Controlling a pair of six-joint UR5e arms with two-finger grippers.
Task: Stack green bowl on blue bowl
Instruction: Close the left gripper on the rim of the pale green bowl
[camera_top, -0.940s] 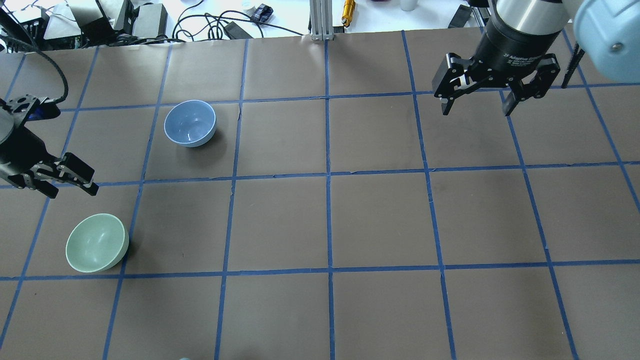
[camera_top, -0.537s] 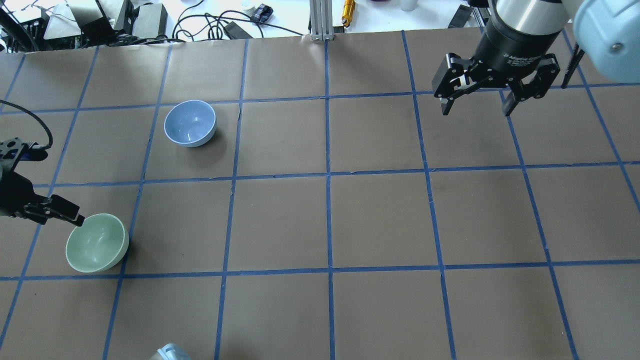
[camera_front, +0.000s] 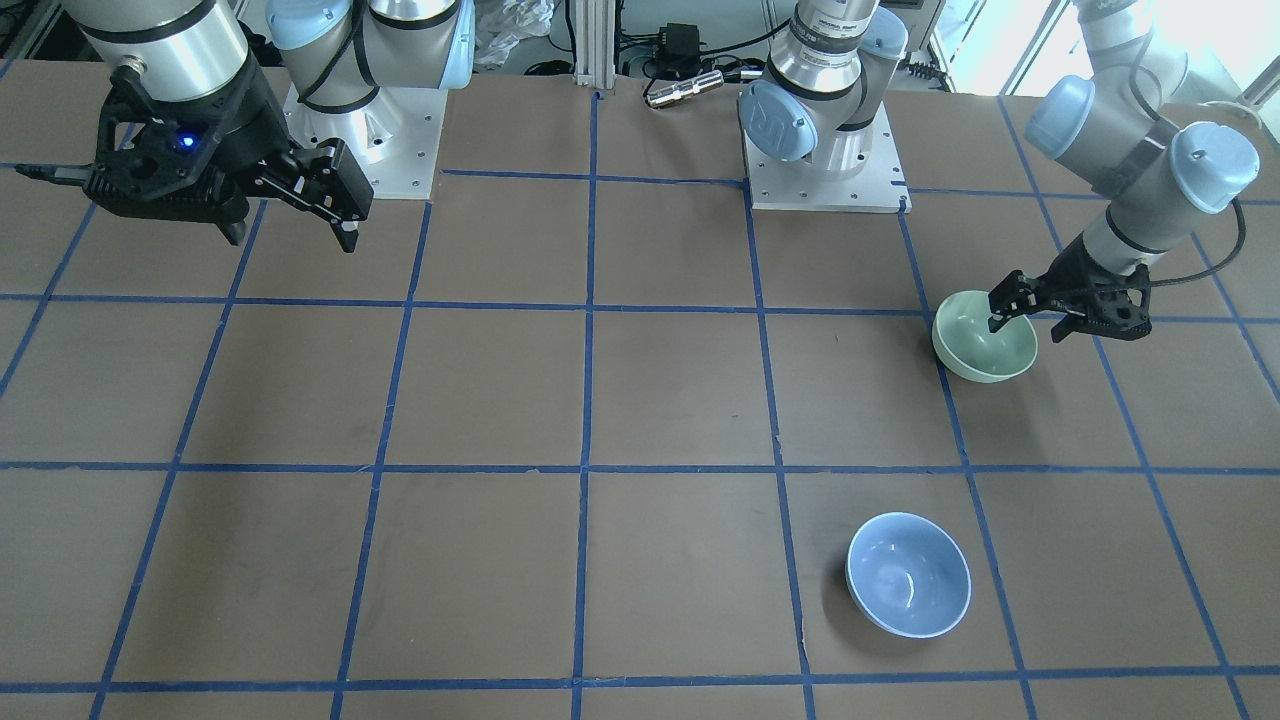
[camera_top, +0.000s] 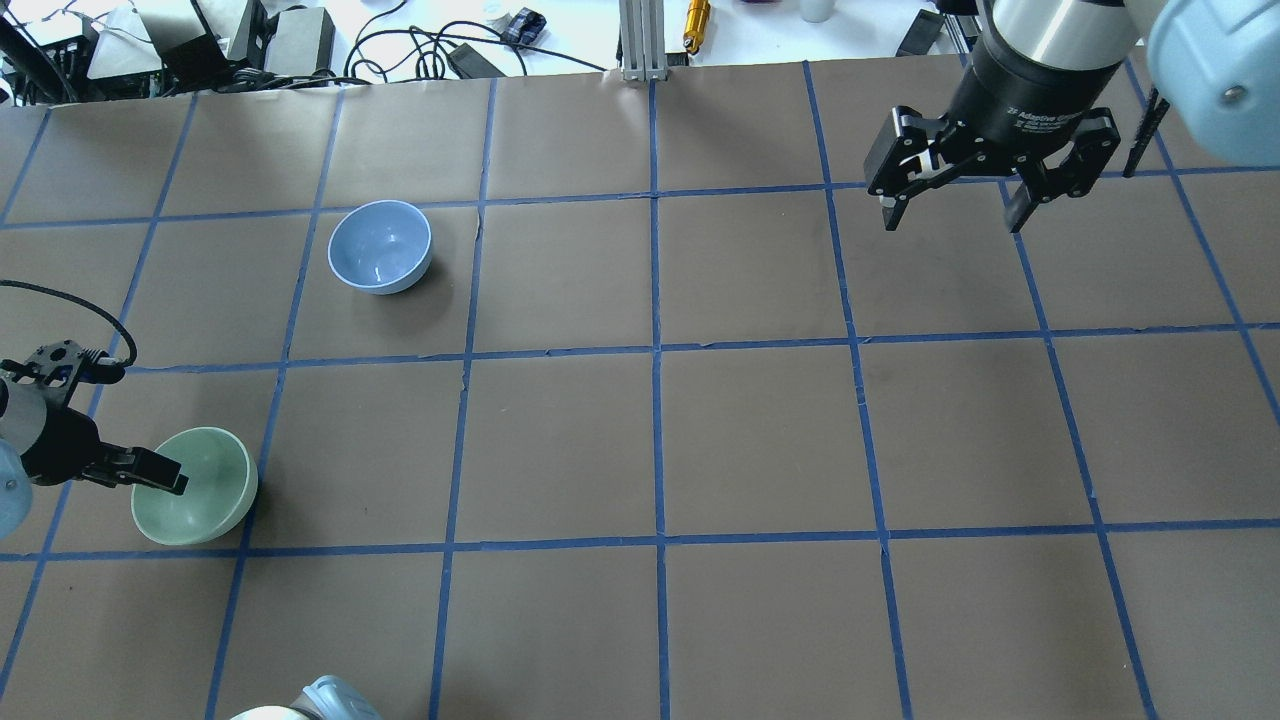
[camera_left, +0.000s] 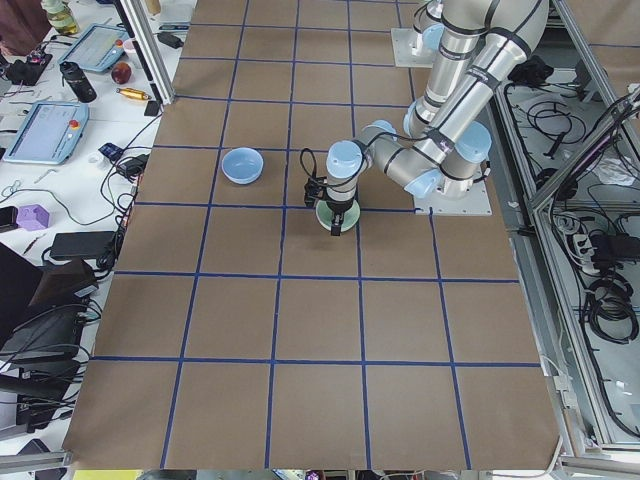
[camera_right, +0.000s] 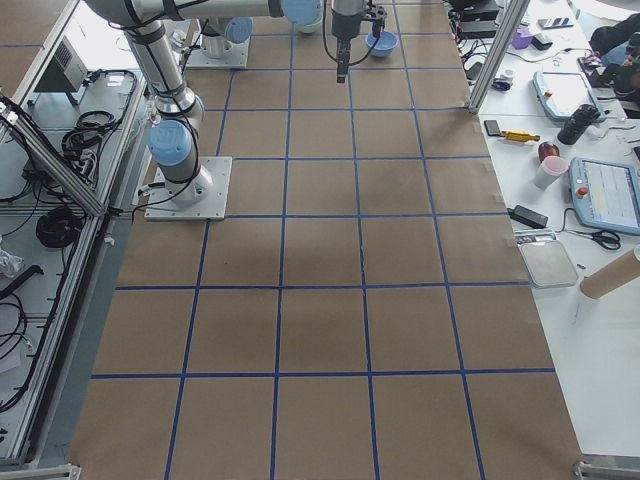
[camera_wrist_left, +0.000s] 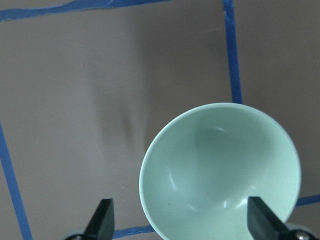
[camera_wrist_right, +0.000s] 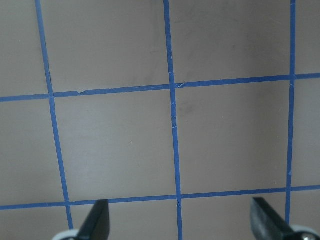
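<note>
The blue bowl (camera_front: 908, 576) is empty and gets wider toward its rim, so the green bowl (camera_front: 984, 341) should sit deep inside it when I lower it, with only a little blue still showing.
The green bowl (camera_top: 205, 490) stands upright near the table's left edge and also shows in the front view (camera_front: 985, 350). My left gripper (camera_top: 150, 478) is open and low at its rim. In the left wrist view the gripper (camera_wrist_left: 181, 222) straddles the bowl (camera_wrist_left: 220, 165), with one finger over the inside and the other outside the rim. The blue bowl (camera_top: 380, 246) stands empty about one grid square farther from me and shows in the front view (camera_front: 908, 573). My right gripper (camera_top: 952, 215) is open and empty, high over the far right, with only bare table in the right wrist view (camera_wrist_right: 181, 222).
Cables and black equipment (camera_top: 250, 40) lie beyond the table's far edge, with an aluminium post (camera_top: 640, 40) at its middle. The two arm bases (camera_front: 820, 170) stand at my side of the table. Blue tape lines (camera_top: 657, 350) divide the brown surface into squares.
My left gripper has moved toward me and down to the green bowl, and one finger now reaches over its rim. The bowls and the right arm have not moved.
</note>
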